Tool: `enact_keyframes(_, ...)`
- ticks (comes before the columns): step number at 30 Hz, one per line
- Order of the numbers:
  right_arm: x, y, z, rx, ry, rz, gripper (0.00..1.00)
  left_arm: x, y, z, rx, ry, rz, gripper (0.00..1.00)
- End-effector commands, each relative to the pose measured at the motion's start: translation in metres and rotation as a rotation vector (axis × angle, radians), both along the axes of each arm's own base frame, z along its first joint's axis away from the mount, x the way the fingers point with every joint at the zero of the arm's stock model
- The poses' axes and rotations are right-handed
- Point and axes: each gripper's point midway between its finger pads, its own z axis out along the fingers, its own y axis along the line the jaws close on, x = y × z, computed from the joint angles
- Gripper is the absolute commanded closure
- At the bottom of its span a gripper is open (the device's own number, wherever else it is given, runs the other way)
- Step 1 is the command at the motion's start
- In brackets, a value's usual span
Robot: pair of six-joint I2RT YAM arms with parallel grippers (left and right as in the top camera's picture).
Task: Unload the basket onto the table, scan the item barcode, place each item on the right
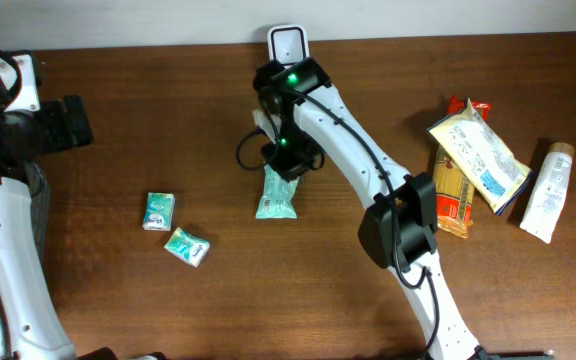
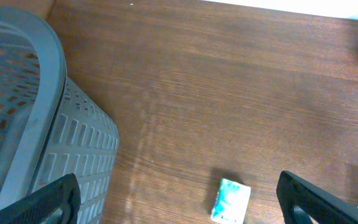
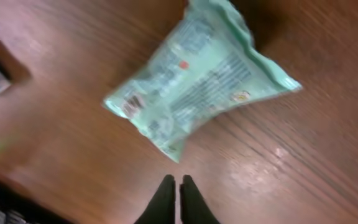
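Observation:
My right gripper is closed and empty beside the mint-green packet's near corner [image 3: 174,151]. I should open it, straddle the packet's body [image 3: 194,78] and close before lifting toward the scanner.
A mint-green packet [image 1: 277,195] lies flat on the wooden table, its printed side up in the right wrist view [image 3: 197,87]. My right gripper [image 3: 179,181] is shut with nothing between its fingers; it hangs just above the table, close to the packet's near corner and apart from it. In the overhead view this gripper [image 1: 288,152] sits at the packet's far end, below a white scanner [image 1: 288,42] at the table's back edge. My left gripper [image 2: 179,199] is open and empty at the far left [image 1: 66,124].
A grey mesh basket [image 2: 23,118] stands by the left gripper. Two small teal packs [image 1: 159,211] [image 1: 186,246] lie left of centre. At the right are a yellow-white bag [image 1: 480,152], an orange pack [image 1: 453,195] and a white tube [image 1: 548,192].

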Motion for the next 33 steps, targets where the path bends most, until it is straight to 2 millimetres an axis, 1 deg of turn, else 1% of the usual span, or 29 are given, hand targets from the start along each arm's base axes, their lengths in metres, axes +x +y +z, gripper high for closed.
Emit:
enact_keyframes(1,-0.012,0.016,-0.009,-0.023,0.003,-0.051,0.96,-0.001,0.002,0.004,0.000,-0.011,0.012,0.01)
enact_keyframes(5,-0.028,-0.004,-0.065,-0.157,0.067,-0.129,0.96,-0.001,0.002,0.004,0.000,-0.011,0.012,0.01)
enact_keyframes(7,-0.033,-0.011,-0.087,-0.181,0.083,-0.154,0.96,-0.001,0.002,0.004,0.000,-0.011,0.012,0.01)
enact_keyframes(8,-0.035,-0.012,-0.094,-0.179,0.091,-0.157,0.95,-0.001,0.002,0.004,0.000,-0.011,0.012,0.01)
enact_keyframes(9,-0.035,-0.012,-0.094,-0.177,0.096,-0.160,0.89,-0.001,0.002,0.004,0.000,-0.011,0.012,0.01)
enact_keyframes(11,-0.033,-0.011,-0.092,-0.165,0.096,-0.164,0.73,-0.001,0.002,0.004,-0.001,-0.011,0.012,0.01)
enact_keyframes(12,-0.033,-0.010,-0.091,-0.161,0.097,-0.156,0.70,-0.001,0.002,0.004,0.000,-0.012,0.012,0.01)
enact_keyframes(13,-0.034,-0.008,-0.088,-0.145,0.100,-0.138,0.63,-0.001,0.002,0.004,0.000,-0.011,0.012,0.01)
enact_keyframes(15,-0.029,-0.001,-0.067,-0.102,0.082,-0.089,0.59,-0.001,0.002,0.004,-0.001,-0.011,0.012,0.01)
enact_keyframes(16,-0.023,0.003,-0.051,-0.077,0.054,-0.057,0.57,-0.001,0.002,0.004,0.000,-0.012,0.012,0.01)
enact_keyframes(18,-0.009,0.010,-0.008,-0.019,-0.020,-0.002,0.51,-0.001,0.002,0.004,0.000,-0.011,0.012,0.01)
enact_keyframes(19,0.000,0.011,0.014,0.007,-0.070,0.019,0.46,-0.001,0.002,0.004,0.000,-0.011,0.012,0.01)
enact_keyframes(20,0.014,0.006,0.035,0.019,-0.140,0.022,0.38,-0.001,0.002,0.004,0.000,-0.011,0.012,0.01)
enact_keyframes(21,0.036,0.000,0.050,0.042,-0.233,0.042,0.27,-0.001,0.002,0.004,0.000,-0.011,0.012,0.01)
enact_keyframes(22,0.067,-0.011,0.045,0.076,-0.298,0.059,0.16,-0.001,0.002,0.004,0.000,-0.012,0.012,0.01)
enact_keyframes(23,0.075,-0.014,0.038,0.095,-0.299,0.073,0.15,-0.001,0.002,0.004,0.000,-0.011,0.012,0.01)
enact_keyframes(24,0.079,-0.014,0.031,0.135,-0.287,0.102,0.15,-0.001,0.002,0.004,0.000,-0.011,0.012,0.01)
enact_keyframes(27,0.077,-0.006,0.005,0.308,-0.207,0.213,0.12,-0.001,0.002,0.004,0.000,-0.012,0.012,0.01)
enact_keyframes(30,0.074,-0.014,-0.015,0.373,-0.146,0.222,0.12,-0.001,0.002,0.004,0.000,-0.011,0.012,0.01)
enact_keyframes(33,0.063,-0.010,-0.026,0.456,-0.102,0.276,0.13,-0.001,0.002,0.004,-0.001,-0.011,0.012,0.01)
